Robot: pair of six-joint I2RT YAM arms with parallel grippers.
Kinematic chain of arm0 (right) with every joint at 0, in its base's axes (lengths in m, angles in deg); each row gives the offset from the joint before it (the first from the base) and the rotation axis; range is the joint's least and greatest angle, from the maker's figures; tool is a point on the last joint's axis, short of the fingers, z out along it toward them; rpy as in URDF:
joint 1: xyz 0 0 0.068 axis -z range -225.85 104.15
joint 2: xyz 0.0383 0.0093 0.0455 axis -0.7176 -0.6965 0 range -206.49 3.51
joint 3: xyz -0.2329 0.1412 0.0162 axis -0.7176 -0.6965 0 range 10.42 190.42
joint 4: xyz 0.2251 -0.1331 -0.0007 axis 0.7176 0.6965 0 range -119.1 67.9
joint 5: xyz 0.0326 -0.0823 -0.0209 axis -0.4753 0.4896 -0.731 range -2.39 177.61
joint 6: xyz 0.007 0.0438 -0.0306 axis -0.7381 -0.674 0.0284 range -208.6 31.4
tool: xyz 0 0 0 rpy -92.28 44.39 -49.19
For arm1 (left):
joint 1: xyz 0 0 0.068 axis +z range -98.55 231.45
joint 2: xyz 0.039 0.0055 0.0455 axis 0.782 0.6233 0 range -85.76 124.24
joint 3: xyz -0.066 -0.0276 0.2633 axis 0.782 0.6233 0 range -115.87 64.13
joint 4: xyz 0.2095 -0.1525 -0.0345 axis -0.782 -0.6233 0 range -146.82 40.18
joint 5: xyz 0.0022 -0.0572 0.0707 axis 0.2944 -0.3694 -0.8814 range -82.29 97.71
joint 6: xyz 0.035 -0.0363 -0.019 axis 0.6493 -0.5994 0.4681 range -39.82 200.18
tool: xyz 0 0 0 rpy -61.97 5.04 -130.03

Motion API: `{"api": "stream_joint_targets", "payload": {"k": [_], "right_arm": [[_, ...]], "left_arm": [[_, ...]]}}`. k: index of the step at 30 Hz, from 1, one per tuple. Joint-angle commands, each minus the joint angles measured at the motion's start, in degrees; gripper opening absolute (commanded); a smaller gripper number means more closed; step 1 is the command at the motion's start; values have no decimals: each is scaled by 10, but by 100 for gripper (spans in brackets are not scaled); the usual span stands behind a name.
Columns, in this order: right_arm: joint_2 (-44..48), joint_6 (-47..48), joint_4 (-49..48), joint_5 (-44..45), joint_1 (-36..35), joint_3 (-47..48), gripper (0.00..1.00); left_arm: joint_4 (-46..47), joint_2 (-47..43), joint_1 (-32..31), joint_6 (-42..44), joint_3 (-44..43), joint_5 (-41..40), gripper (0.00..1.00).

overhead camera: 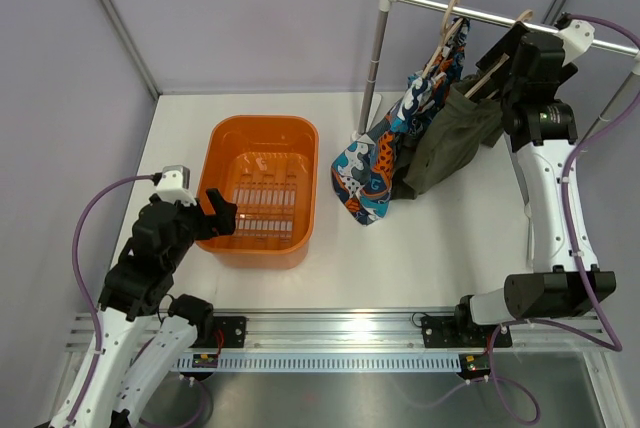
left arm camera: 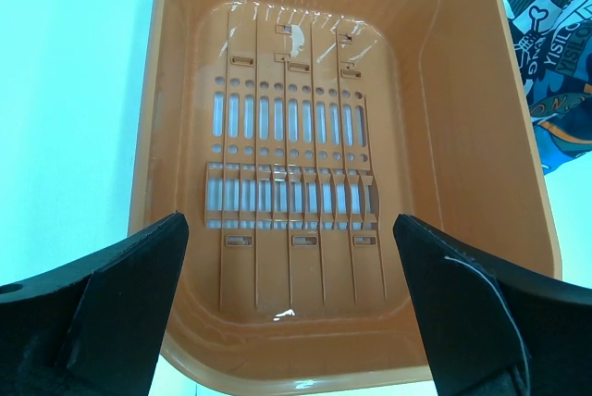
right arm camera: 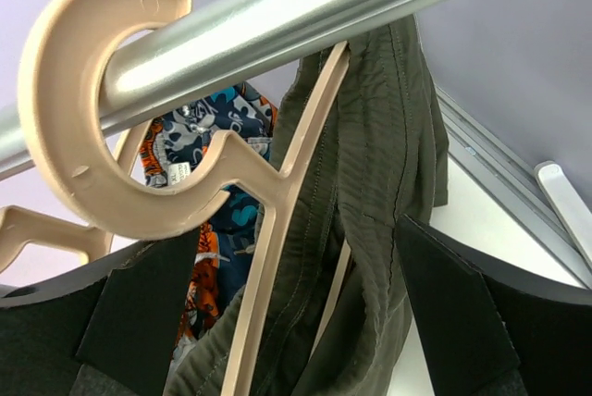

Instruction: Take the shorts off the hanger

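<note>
The olive shorts' hanger lies at a slant across the robot's open fingers with its hook off to one side, so next the right gripper lines up and grips the hanger's neck before it lifts.
Two pairs of shorts hang on beige hangers from a metal rail at the back right. The printed shorts hang left of the olive-green shorts. My right gripper is open up at the rail, its jaws on either side of the olive shorts and their hanger. The hanger's hook sits over the rail. The printed shorts show behind. My left gripper is open and empty over the near rim of the orange basket.
The orange basket is empty, with a slotted floor. The rail's upright pole stands just right of the basket. A corner of the printed shorts shows at the right edge of the left wrist view. Grey walls enclose the white table.
</note>
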Motion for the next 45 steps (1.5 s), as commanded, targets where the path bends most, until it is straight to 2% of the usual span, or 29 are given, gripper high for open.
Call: {"api": "stream_joint_targets", "payload": {"k": [1, 7, 10, 11, 16, 20, 23, 26, 27, 41, 44, 45], "right_arm": [[-20, 11, -29, 32, 2, 26, 94], [-40, 17, -48, 39, 2, 22, 87], [-46, 20, -49, 42, 2, 23, 78], [-47, 20, -51, 43, 2, 20, 69], [-46, 35, -57, 44, 2, 18, 50], [-43, 49, -60, 58, 2, 15, 28], [-40, 60, -64, 61, 2, 15, 21], [-42, 66, -59, 65, 2, 19, 7], [-42, 68, -57, 65, 2, 20, 0], [-12, 82, -37, 42, 2, 15, 1], [-14, 87, -37, 56, 2, 11, 22], [-17, 90, -40, 57, 2, 10, 25]], "left_arm": [[27, -7, -2, 5, 3, 9, 99], [27, -4, -3, 5, 3, 9, 99], [27, -3, -5, 5, 3, 9, 99], [26, -2, -5, 5, 3, 9, 99], [27, -1, -6, 5, 3, 10, 99], [27, 2, -7, 5, 3, 11, 99], [27, 4, -7, 5, 3, 12, 99], [27, 4, -8, 6, 3, 12, 99], [27, 5, -8, 6, 3, 12, 99], [26, 6, -11, 5, 3, 10, 99], [25, 5, -12, 6, 3, 9, 99], [25, 4, -13, 5, 3, 9, 99]]}}
